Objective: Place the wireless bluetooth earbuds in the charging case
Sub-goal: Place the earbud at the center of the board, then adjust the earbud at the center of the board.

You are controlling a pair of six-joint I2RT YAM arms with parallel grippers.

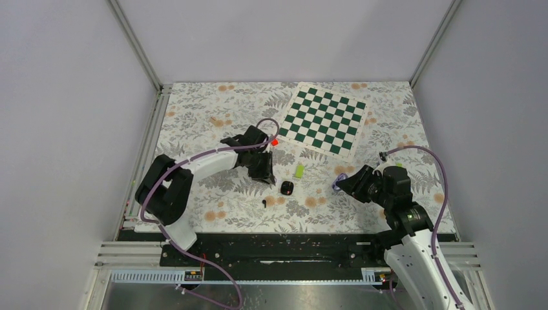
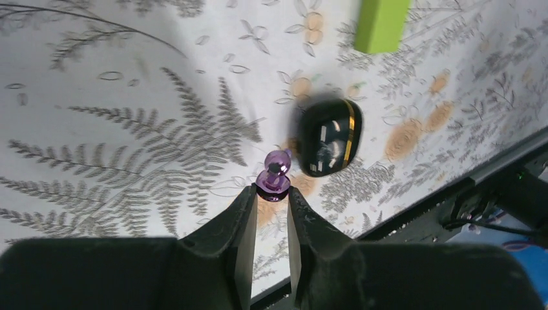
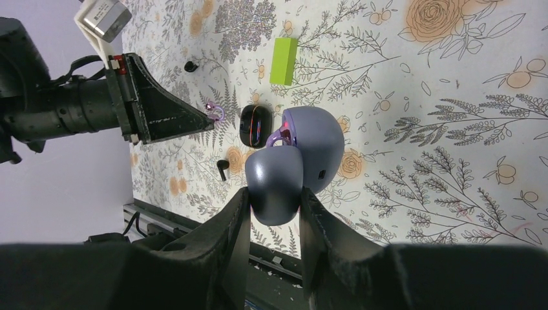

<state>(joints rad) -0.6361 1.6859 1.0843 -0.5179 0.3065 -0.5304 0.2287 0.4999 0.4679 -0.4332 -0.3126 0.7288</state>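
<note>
My left gripper has the purple earbud pinched by one rounded end (image 2: 273,185). I should therefore put the earbud down on the mat (image 2: 265,139) and open for a new grip.
My right gripper (image 3: 274,194) is shut on one half of an open lilac-grey charging case (image 3: 278,177). Its other half (image 3: 320,145) spreads beyond, with a purple earbud (image 3: 282,134) seated inside. My left gripper (image 2: 271,194) is shut on a second small purple earbud (image 2: 274,174) at its fingertips, just above the floral mat. A closed glossy black case (image 2: 328,137) with a gold band lies right beside that earbud. A tiny black earbud (image 1: 264,203) lies loose on the mat near the front. From above, the two grippers (image 1: 263,174) (image 1: 341,184) stand apart with the black case (image 1: 287,188) between them.
A lime-green block (image 1: 299,170) lies just beyond the black case and a small red part (image 1: 274,142) sits on the left gripper itself. A green chessboard (image 1: 325,119) lies at the back right. The mat's front edge and a black rail (image 1: 278,244) run close below.
</note>
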